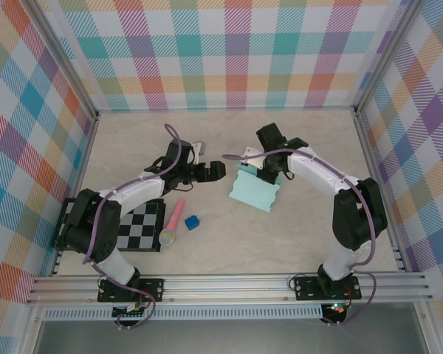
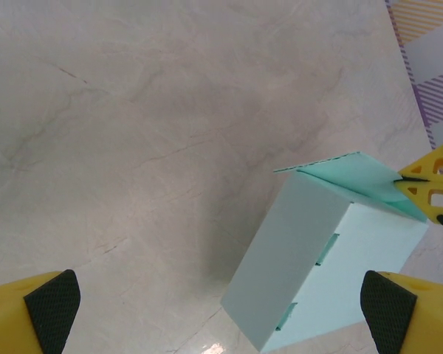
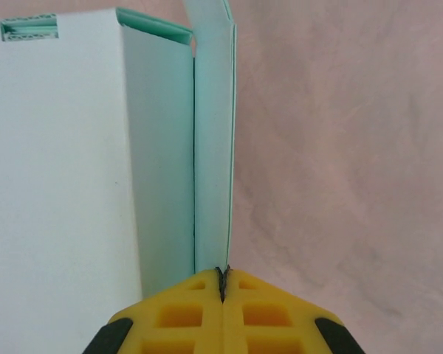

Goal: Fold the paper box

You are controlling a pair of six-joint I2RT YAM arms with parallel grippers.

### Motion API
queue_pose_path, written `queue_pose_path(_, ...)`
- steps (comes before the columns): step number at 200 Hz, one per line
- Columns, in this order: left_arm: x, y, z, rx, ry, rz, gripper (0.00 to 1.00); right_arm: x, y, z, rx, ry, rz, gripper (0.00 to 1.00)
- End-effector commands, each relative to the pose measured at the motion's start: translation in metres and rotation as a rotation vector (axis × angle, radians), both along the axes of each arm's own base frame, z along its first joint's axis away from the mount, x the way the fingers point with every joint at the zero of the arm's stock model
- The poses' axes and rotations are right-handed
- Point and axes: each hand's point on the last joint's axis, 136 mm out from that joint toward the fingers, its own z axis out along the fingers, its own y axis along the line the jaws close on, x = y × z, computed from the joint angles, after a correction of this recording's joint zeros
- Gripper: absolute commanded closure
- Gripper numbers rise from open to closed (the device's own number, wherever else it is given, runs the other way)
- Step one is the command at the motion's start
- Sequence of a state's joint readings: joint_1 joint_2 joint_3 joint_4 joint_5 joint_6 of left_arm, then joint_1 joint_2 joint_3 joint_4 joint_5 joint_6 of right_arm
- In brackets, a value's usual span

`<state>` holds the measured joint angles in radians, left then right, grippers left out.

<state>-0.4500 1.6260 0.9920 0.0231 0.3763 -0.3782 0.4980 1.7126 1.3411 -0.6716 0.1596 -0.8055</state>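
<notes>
The paper box is standing loose while my right gripper holds its upright flap (image 3: 213, 151), so next I bring my left gripper back to clamp the box's nearest end (image 2: 286, 258).
The paper box (image 1: 252, 192) is pale mint-blue card, partly folded into a low rectangular shape on the table's middle. My right gripper (image 1: 269, 175) is at the box's far right side. In the right wrist view it (image 3: 221, 276) is shut on an upright flap (image 3: 213, 140) at the box's edge, beside the box's pale top face (image 3: 59, 184). My left gripper (image 1: 213, 166) hangs just left of the box, open wide. In the left wrist view its pads (image 2: 53, 308) are far apart, with the box (image 2: 321, 258) low on the right and nothing between them.
A pink microphone-shaped object (image 1: 173, 221), a small dark blue cube (image 1: 191, 222) and a black-and-white checkerboard (image 1: 139, 227) lie near the left arm's base. Plaid walls enclose the marble-look table (image 1: 133, 140) on three sides.
</notes>
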Motion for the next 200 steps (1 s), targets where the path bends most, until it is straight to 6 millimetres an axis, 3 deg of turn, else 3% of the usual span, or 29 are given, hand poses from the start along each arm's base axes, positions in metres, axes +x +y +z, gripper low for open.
queue_pose_path(1,0.008,-0.01,0.019,-0.059,-0.094,-0.062,0.0,0.022,0.003,0.027,-0.081,-0.217,0.063,1.0)
queue_pose_path(54,0.022,-0.013,0.034,-0.19,-0.201,0.008,0.0,0.03,0.017,0.063,-0.102,-0.455,0.099,1.0)
queue_pose_path(75,0.02,-0.023,0.043,-0.246,-0.297,-0.05,0.0,0.034,0.021,0.066,-0.14,-0.525,0.119,1.0)
queue_pose_path(101,0.022,-0.033,0.033,-0.225,-0.387,-0.125,0.0,0.03,0.029,0.063,-0.14,-0.564,0.162,1.0)
queue_pose_path(122,0.004,-0.038,0.034,-0.199,-0.659,-0.273,0.0,0.029,0.029,0.058,-0.141,-0.593,0.176,1.0)
queue_pose_path(176,-0.011,-0.038,0.015,-0.054,-0.77,-0.463,0.0,-0.002,0.034,0.06,-0.045,-0.664,0.349,1.0)
queue_pose_path(200,-0.018,-0.041,0.014,-0.02,-0.818,-0.476,0.0,-0.013,0.028,0.073,0.006,-0.685,0.361,1.0)
